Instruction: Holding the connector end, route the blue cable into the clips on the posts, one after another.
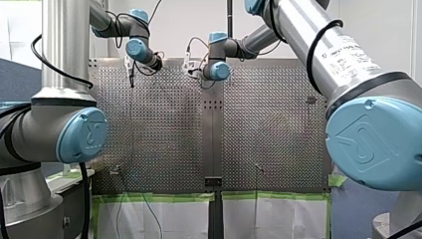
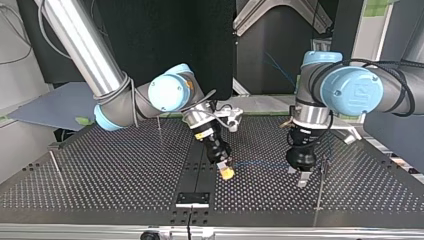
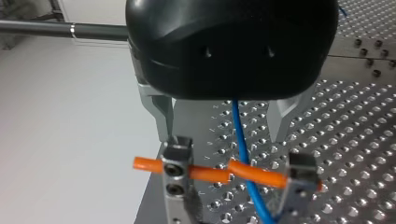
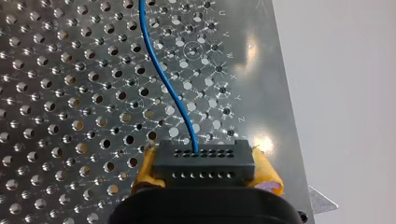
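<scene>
I see the blue cable [image 4: 160,73] leaving the black connector in a smooth bow [image 4: 185,113], so I expect the cable to bend into a wider arc when I carry the connector.
The blue cable [image 4: 161,74] leaves a black connector [image 4: 203,161], on which my right gripper [image 4: 205,179] is shut with its yellow pads [image 4: 268,177]. In the top view my right gripper [image 2: 226,172] hangs low over the plate's middle. From there the cable [image 2: 262,163] runs level to my left gripper [image 2: 298,177]. In the left wrist view my left gripper [image 3: 236,182] is open. Its metal fingers [image 3: 176,168] stand either side of the cable [image 3: 240,140], and orange tube pieces [image 3: 254,171] cross the gap. A thin post [image 2: 320,185] stands just beside my left gripper.
More thin posts rise from the perforated plate [image 2: 125,170]: one at the top view's left [image 2: 55,165], one behind my right arm [image 2: 159,127], one at the front edge [image 2: 190,217]. A black strip [image 2: 192,197] lies on the plate's middle seam.
</scene>
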Robot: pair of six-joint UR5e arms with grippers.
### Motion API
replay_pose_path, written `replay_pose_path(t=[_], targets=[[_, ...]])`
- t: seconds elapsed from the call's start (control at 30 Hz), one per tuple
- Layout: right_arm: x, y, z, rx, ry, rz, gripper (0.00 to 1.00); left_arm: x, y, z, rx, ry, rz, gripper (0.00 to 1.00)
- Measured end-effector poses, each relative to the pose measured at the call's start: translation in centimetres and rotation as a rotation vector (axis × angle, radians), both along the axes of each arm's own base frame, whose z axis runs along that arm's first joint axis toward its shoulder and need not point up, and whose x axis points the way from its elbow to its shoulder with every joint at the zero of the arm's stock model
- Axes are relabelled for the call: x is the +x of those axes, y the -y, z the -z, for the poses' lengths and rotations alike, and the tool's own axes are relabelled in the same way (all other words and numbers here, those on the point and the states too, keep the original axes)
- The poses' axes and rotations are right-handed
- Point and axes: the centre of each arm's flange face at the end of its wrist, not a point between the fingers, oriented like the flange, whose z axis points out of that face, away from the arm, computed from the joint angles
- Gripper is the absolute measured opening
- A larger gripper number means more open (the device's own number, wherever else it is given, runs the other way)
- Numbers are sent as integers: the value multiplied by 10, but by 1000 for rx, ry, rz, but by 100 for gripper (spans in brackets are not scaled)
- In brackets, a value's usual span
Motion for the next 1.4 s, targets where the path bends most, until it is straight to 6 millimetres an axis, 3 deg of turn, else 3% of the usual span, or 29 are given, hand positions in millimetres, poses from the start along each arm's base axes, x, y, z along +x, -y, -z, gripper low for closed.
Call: replay_pose_path(t=[0.47,0.53,0.57,0.63,0.67,0.73,0.77,0.83,0.87,0.9,1.4], targets=[[1,-1,2,4,-1,-1,0,0,2,0,-13,3,0,97],[1,-1,2,5,-2,-2,0,0,1,0,-12,2,-5,74],[1,-1,2,5,-2,-2,0,0,1,0,-12,2,-12,74],[2,-2,2,5,-2,-3,0,0,0,0,-11,1,-21,52],[2,-2,2,5,-2,-4,0,-1,0,0,-11,-1,-25,52],[2,-2,2,5,-2,-4,0,-1,-1,0,-10,-4,-29,28],[2,-3,2,5,-2,-4,0,-1,-1,0,-9,-5,-31,28],[2,-3,2,6,-3,-5,0,-2,0,0,-9,-6,-31,7],[2,-3,2,6,-3,-5,0,-2,0,1,-8,-8,-30,7],[2,-3,2,6,-3,-6,0,-2,1,1,-6,-9,-30,0],[-2,0,12,21,-17,2,0,-8,7,5,-3,-43,-23,0]])
